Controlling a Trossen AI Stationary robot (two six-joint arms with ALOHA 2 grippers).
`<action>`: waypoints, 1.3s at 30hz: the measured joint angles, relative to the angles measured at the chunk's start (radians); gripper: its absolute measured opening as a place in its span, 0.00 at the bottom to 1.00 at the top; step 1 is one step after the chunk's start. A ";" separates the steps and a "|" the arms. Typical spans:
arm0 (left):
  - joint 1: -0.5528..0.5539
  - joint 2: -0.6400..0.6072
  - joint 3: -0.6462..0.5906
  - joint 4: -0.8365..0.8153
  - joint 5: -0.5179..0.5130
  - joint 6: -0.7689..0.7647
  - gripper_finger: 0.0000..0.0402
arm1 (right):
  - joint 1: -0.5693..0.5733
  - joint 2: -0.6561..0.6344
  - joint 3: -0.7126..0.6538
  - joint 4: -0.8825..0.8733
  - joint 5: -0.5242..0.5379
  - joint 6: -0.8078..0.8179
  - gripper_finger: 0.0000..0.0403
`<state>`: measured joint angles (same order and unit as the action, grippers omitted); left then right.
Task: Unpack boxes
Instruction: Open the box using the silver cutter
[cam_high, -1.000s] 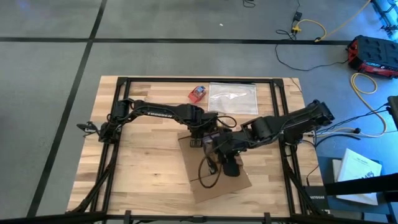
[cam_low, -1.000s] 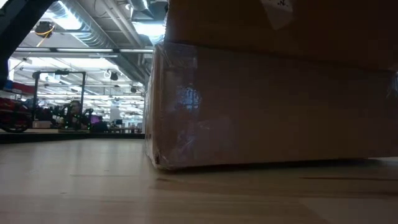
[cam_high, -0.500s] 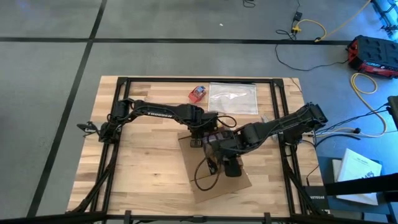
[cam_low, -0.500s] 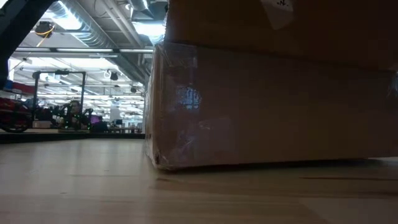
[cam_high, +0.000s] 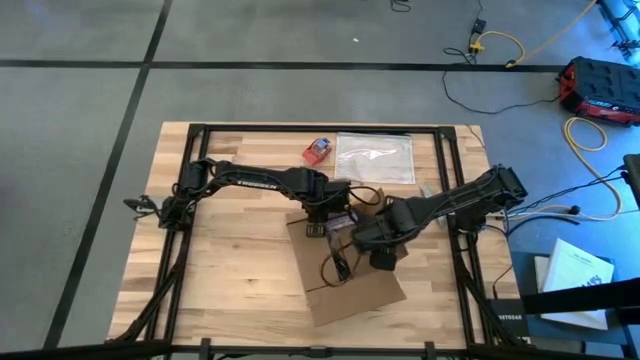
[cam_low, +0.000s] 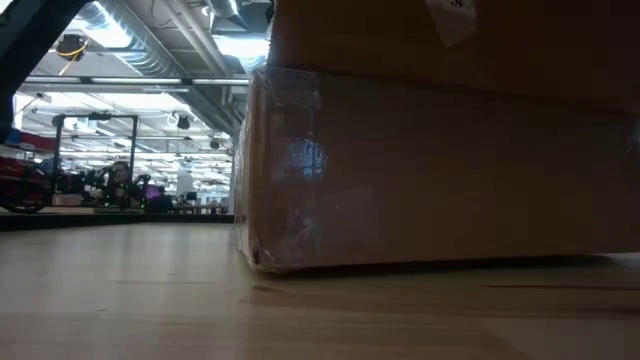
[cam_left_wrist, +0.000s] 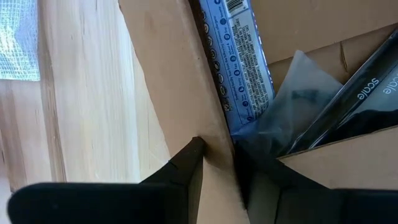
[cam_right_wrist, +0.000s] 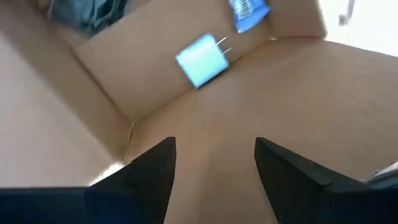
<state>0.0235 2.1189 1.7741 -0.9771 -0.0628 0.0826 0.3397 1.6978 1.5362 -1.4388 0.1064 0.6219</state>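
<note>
The cardboard box (cam_high: 358, 292) is sitting crooked. My right gripper should pinch the box's side (cam_right_wrist: 267, 99) next to the light blue wall plug and help my left gripper straighten the box.
The brown cardboard box (cam_high: 350, 285) lies open on the table's middle, and its taped side (cam_low: 440, 170) fills the low view. Inside lie a blue printed packet (cam_left_wrist: 239, 68), a clear pouch (cam_left_wrist: 292, 99), a black item marked "scale" (cam_left_wrist: 360, 99) and a light blue wall plug (cam_right_wrist: 202, 59). My left gripper (cam_high: 322, 225) is shut on the box's far edge. My right gripper (cam_high: 378, 255) hangs open over the box, pointing down, nothing between its fingers (cam_right_wrist: 155, 168). My left gripper pinches a cardboard wall or flap (cam_left_wrist: 214, 140) at the box's far side between its two fingers, one finger (cam_left_wrist: 186, 165) outside the box and the other (cam_left_wrist: 252, 177) inside. The fingers come from above, slanting steeply down. The box rests on the table.
A clear plastic bag (cam_high: 373, 158) and a small red-and-blue object (cam_high: 318, 151) lie near the table's far edge. A black frame rail (cam_high: 300, 128) runs round the table. Bare wood (cam_high: 230, 280) lies left of the box.
My right gripper has sunk toward the box, shifted a little toward the table's right and far side, and tipped over until it points down. The dark cable loop beside it has drawn smaller. The left gripper and the box have stayed put.
</note>
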 joint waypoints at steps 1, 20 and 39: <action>0.000 0.000 0.000 -0.001 0.000 0.000 0.19 | 0.000 0.000 -0.008 0.006 0.007 0.028 0.51; -0.004 0.000 0.000 -0.001 -0.001 0.003 0.19 | 0.003 -0.003 -0.270 0.283 -0.060 0.353 0.94; -0.004 0.000 0.000 0.000 0.000 -0.003 0.19 | 0.000 0.001 -0.302 0.253 -0.054 0.399 0.48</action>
<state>0.0193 2.1189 1.7744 -0.9771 -0.0624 0.0792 0.3401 1.6989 1.2339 -1.1862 0.0529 1.0207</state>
